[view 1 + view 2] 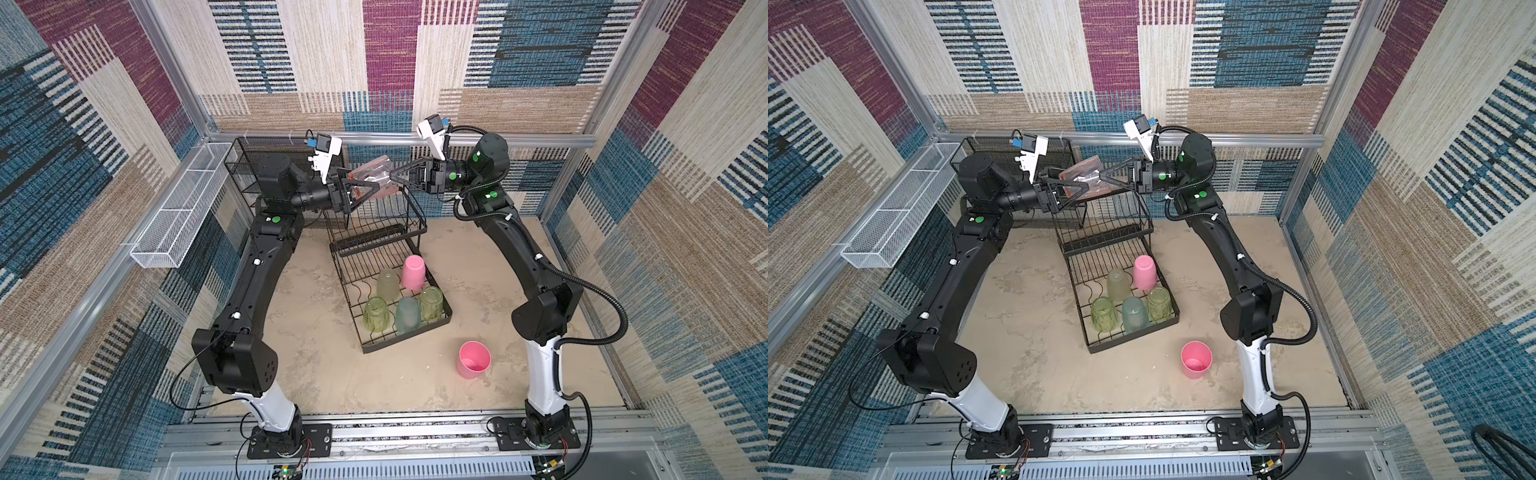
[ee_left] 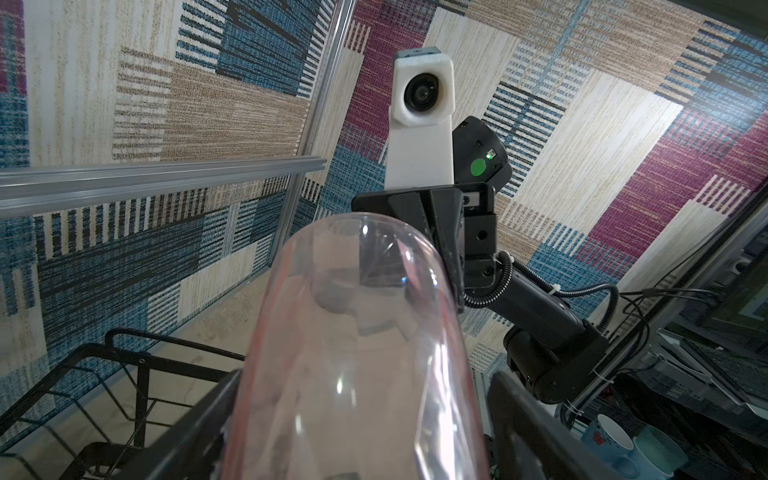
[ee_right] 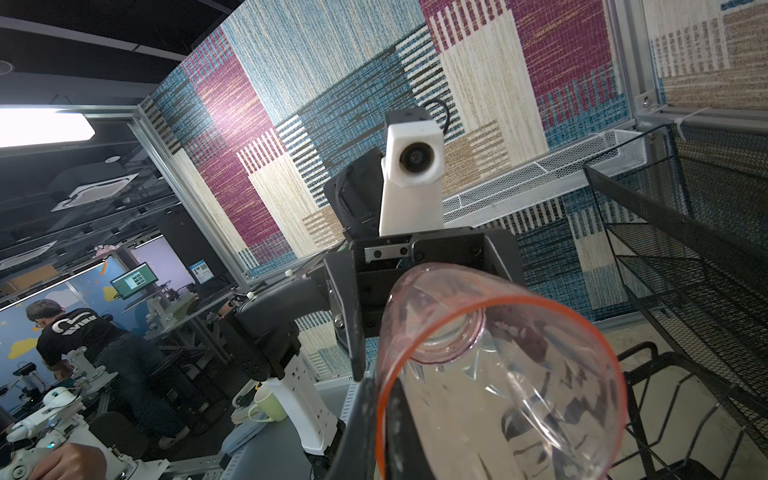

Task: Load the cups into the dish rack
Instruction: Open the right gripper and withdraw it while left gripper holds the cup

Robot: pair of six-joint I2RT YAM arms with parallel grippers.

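Note:
The robot's right gripper is holding the cup by its orange rim [image 1: 390,173], and the robot's left gripper is still open around the cup's base end [image 1: 357,177], so the left gripper should next close on it, before the right gripper opens and backs away and the left gripper lowers the cup into the top level of the dish rack.
A translucent reddish-pink cup [image 1: 371,173] [image 1: 1082,174] hangs sideways above the top tier of the dish rack [image 1: 376,244] [image 1: 1105,246]. My right gripper [image 1: 393,177] [image 3: 384,399] is shut on its orange rim, one finger inside and one outside. My left gripper [image 1: 360,183] [image 2: 368,376] is still open around the cup's base end [image 2: 353,332], with a finger on either side. In the rack's lower tier stand an inverted pink cup [image 1: 413,272], three yellow-green cups [image 1: 377,314] and a pale teal one [image 1: 408,315]. Another pink cup [image 1: 473,359] stands mouth up on the table.
A long white mesh trough [image 1: 178,208] hangs on the left wall. A black fine-mesh shelf unit [image 1: 249,166] stands behind my left arm, close to the rack. Aluminium rails [image 1: 498,139] edge the table at the back and sides.

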